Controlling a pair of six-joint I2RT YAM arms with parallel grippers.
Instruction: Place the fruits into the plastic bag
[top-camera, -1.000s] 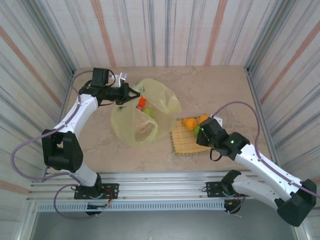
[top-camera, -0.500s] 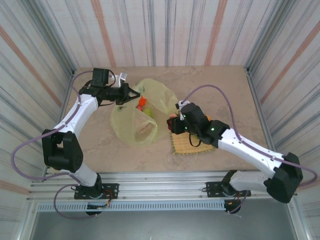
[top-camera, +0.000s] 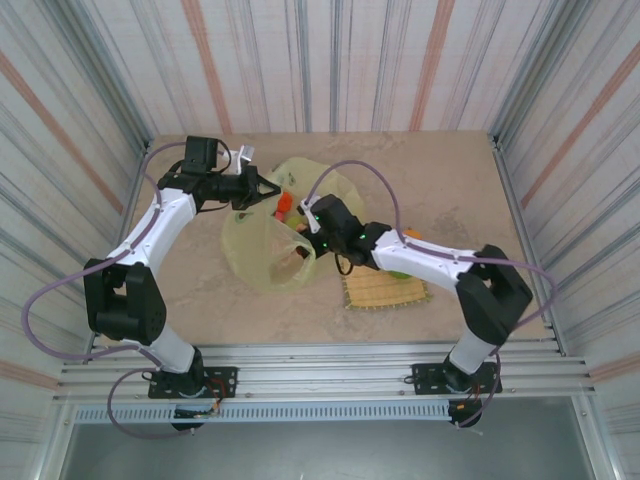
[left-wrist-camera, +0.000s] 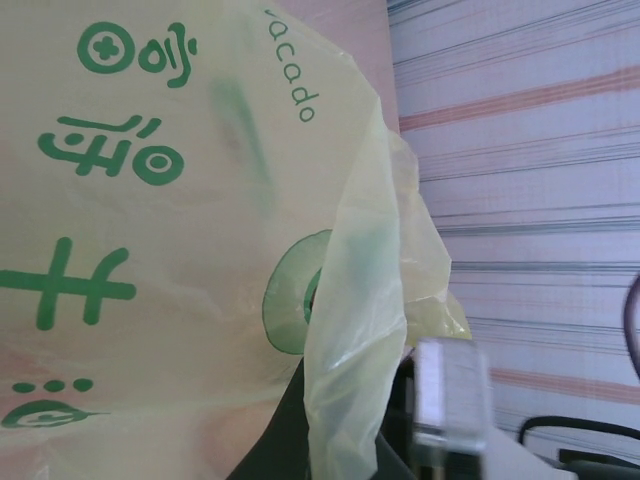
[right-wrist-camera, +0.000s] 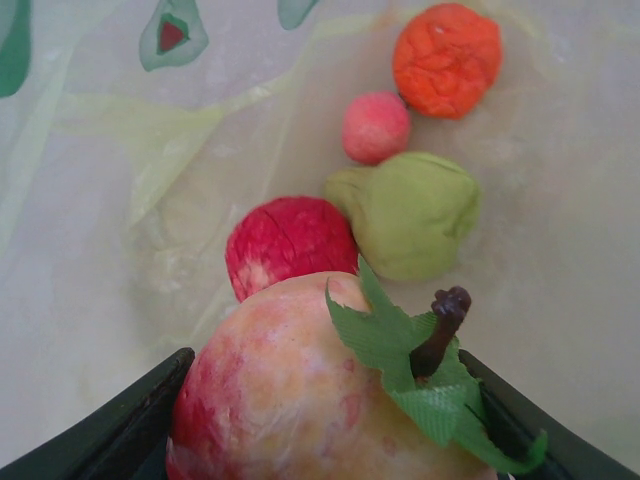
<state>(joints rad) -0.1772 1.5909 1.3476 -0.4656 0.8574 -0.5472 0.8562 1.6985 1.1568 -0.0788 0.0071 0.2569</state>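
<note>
My right gripper should keep going into the bag, as the plastic bag's opening (top-camera: 302, 188) is wide ahead of the red apple, and let go of the apple beside the other fruits.
The plastic bag (top-camera: 256, 256) lies open on the table, and my left gripper (top-camera: 262, 190) is shut on its rim, holding the mouth up. In the left wrist view a fold of the bag (left-wrist-camera: 345, 380) is pinched in the left gripper (left-wrist-camera: 355, 432). My right gripper (top-camera: 305, 236) is at the bag's mouth, shut on a red and yellowish fruit (right-wrist-camera: 300, 400) with green leaves. Beyond it inside the bag lie a round red fruit (right-wrist-camera: 288, 245), a green pear (right-wrist-camera: 415, 212), a small pinkish fruit (right-wrist-camera: 375, 127) and an orange (right-wrist-camera: 447, 58).
The woven straw mat (top-camera: 385, 290) lies right of the bag, partly under the right arm. An orange (top-camera: 411, 236) and a green fruit (top-camera: 400, 272) peek out beside the arm there. Striped walls enclose the table.
The right arm swung left from the mat to the bag's mouth, carrying the fruit with the green leaf. The left arm and the bag's rim stayed still.
</note>
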